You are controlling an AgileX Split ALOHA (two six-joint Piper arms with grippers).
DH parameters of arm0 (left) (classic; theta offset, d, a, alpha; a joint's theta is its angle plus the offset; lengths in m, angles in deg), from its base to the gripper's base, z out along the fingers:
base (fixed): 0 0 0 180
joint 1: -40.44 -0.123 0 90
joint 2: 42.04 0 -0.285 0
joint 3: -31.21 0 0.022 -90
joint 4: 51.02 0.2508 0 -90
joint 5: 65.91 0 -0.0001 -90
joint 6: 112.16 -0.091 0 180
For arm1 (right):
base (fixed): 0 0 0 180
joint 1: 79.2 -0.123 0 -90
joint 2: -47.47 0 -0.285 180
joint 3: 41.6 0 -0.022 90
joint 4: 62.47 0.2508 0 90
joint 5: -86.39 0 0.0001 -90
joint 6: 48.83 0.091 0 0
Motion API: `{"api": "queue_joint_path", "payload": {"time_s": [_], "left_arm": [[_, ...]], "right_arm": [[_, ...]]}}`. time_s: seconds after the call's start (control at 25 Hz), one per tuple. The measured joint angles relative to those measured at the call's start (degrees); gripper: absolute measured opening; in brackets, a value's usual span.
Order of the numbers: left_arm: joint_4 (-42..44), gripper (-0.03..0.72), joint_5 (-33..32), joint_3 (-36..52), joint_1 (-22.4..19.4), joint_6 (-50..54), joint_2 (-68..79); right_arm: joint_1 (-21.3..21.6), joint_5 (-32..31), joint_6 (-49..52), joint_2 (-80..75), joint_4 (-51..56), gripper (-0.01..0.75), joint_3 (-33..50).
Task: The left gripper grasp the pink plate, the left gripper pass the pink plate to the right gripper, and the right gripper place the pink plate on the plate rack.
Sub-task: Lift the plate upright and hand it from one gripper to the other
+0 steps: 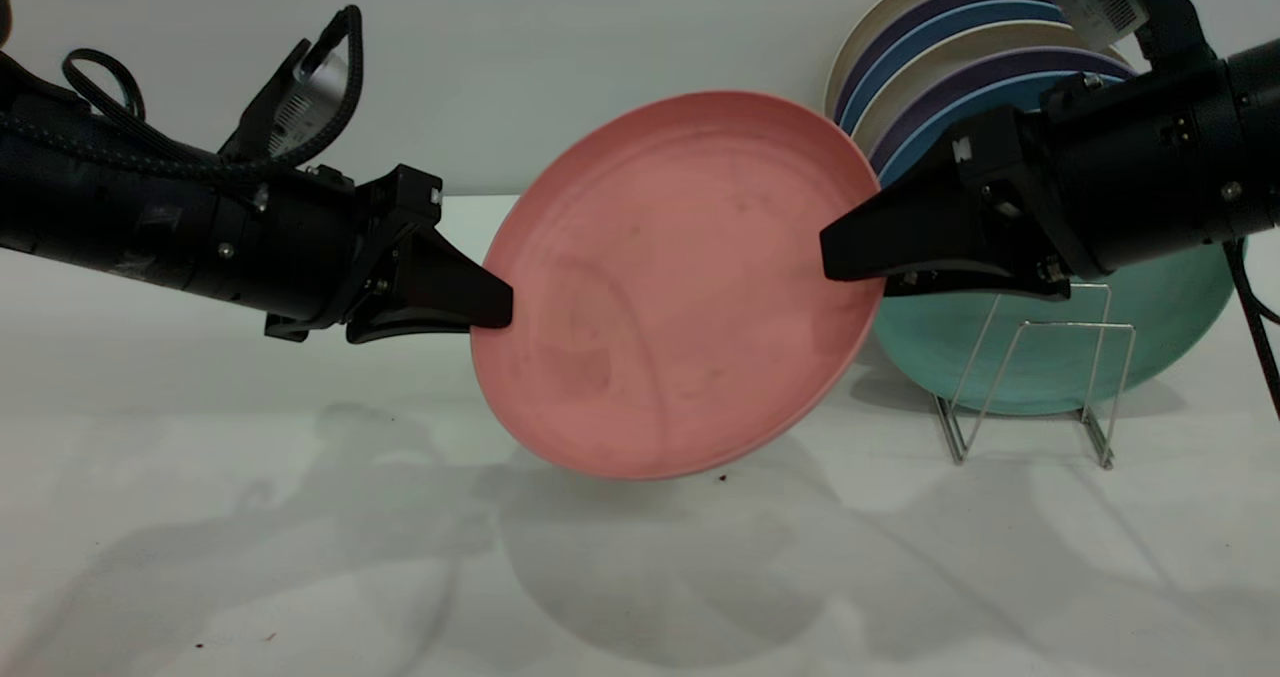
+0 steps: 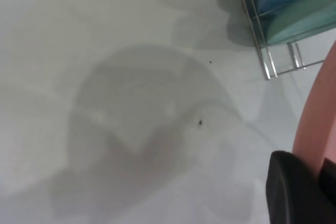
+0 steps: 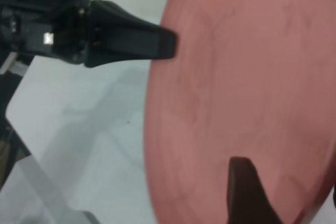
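Note:
I should close my right gripper on the pink plate's rim [image 1: 477, 351] before my left gripper opens and moves away, because only my left gripper is pinching the plate and my right gripper's fingers are still open around the rim.
The pink plate [image 1: 680, 287] hangs tilted in the air above the table, its face toward the exterior camera. My left gripper [image 1: 500, 315] is shut on its left rim, and in the left wrist view the rim [image 2: 315, 129] sits pinched between the jaws. My right gripper [image 1: 830, 257] is still open around the right rim. One of its fingers [image 3: 241, 187] is in front of the plate's face [image 3: 252, 77], while the other is mostly hidden behind the plate. The plate rack [image 1: 1030, 377] stands on the table behind and below the right gripper.
A teal-green plate [image 1: 1170, 317] leans in the rack. Behind it stand several cream, purple and blue plates [image 1: 950, 47]. The wire rack [image 2: 268, 61] shows far off in the left wrist view. White table lies below the held plate.

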Motion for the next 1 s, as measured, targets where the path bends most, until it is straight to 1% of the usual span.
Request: {"api": "queue_joint_path", "payload": {"time_s": [0.16,0.32,0.44,0.68,0.72,0.92,1.0], "left_arm": [[0.0,0.013,-4.0,0.0,0.0,0.0,0.0],[0.2,0.014,-5.2,0.0,0.0,0.0,0.0],[0.4,0.014,-5.2,-0.1,0.0,0.1,0.0],[0.4,0.015,-5.7,-0.3,0.0,-0.1,0.0],[0.5,0.016,-6.1,-0.3,0.0,-0.1,0.0],[0.8,0.028,-7.6,-0.3,-0.2,-0.2,0.0],[1.1,0.045,-8.2,-0.3,-0.2,-0.2,0.0]], "right_arm": [[0.0,1.6,0.2,0.0,0.0,0.399,-0.1],[0.0,1.6,0.2,0.0,0.0,0.345,-0.1],[0.0,1.6,0.2,0.0,0.0,0.281,-0.1],[0.0,2.2,1.2,-0.2,1.0,0.114,-0.1],[0.0,2.6,1.3,-0.3,1.1,0.096,-0.1],[0.1,3.5,1.3,-0.4,1.2,0.086,-0.1],[0.1,4.1,1.3,-0.4,1.2,0.076,-0.1]]}}
